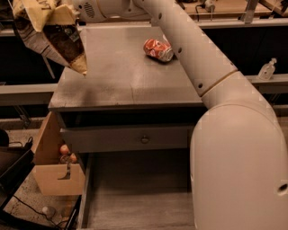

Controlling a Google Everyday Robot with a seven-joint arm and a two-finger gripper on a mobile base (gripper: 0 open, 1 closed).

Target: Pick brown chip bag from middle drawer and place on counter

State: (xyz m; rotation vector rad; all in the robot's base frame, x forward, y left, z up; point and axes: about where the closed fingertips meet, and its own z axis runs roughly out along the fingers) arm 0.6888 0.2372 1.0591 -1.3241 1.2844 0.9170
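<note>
My gripper should keep holding the brown chip bag and carry it inward over the counter's clear middle [121, 70] before opening, because the bag hangs partly past the counter's side edge [69, 72].
The brown chip bag [56, 38], pale yellow and dark brown, hangs in the air at the top left, over the counter's left edge. My gripper [64, 10] is at the top left, shut on the bag's upper end and mostly hidden behind it. The arm [193, 58] reaches across the grey counter [121, 81] from the right. The middle drawer [135, 204] stands pulled open at the bottom, and the part of its plank floor that shows is bare.
A crushed red-orange soda can [158, 49] lies on the counter's far right. The closed drawer front with a round knob [144, 139] sits under the counter. An open cardboard box [54, 173] with small round things stands left of the cabinet. A clear bottle [266, 69] stands far right.
</note>
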